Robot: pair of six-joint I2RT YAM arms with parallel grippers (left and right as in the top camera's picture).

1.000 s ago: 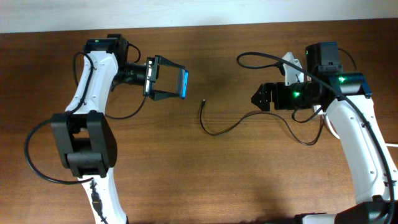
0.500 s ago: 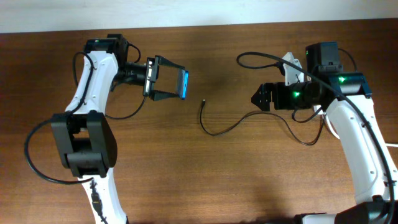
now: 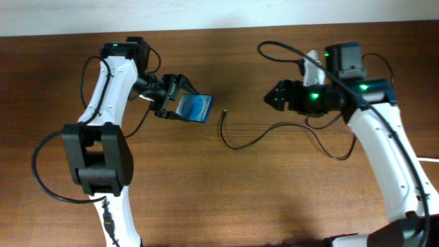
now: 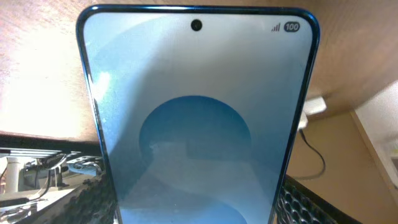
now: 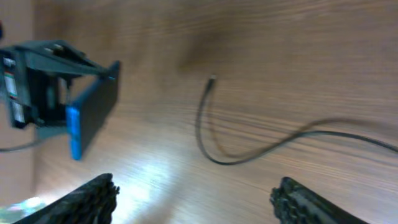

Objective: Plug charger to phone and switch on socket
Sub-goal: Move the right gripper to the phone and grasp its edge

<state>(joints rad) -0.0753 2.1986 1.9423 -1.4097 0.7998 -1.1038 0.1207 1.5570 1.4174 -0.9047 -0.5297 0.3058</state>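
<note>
My right gripper should grip the phone by its camera end (image 3: 207, 110), because my left gripper is covering the phone's bottom end (image 3: 183, 108), where the charger goes.
My left gripper (image 3: 180, 103) is shut on the phone (image 3: 194, 108) and holds it above the table, tilted, with its blue screen facing up. The phone fills the left wrist view (image 4: 196, 118) between my fingers. The charger is a thin black cable (image 3: 240, 145) lying on the table, its plug tip (image 3: 224, 112) just right of the phone. The right wrist view shows the plug tip (image 5: 212, 78), the cable (image 5: 217, 158) and the held phone (image 5: 93, 115). My right gripper (image 3: 273, 97) is open and empty, right of the tip. The socket is mostly hidden under my right arm; only a white end (image 3: 310, 63) shows.
The wooden table (image 3: 226, 199) has a pale wall strip along its far edge. The charger cable runs right and loops under my right arm (image 3: 341, 156). A thicker black robot cable (image 3: 274, 49) arcs above the right wrist. A white cord (image 3: 432, 159) shows at the right edge.
My left gripper turned the phone from edge-on to screen-up and lowered it slightly toward the plug tip. My right arm shifted a little left and toward the back. The cable has not moved.
</note>
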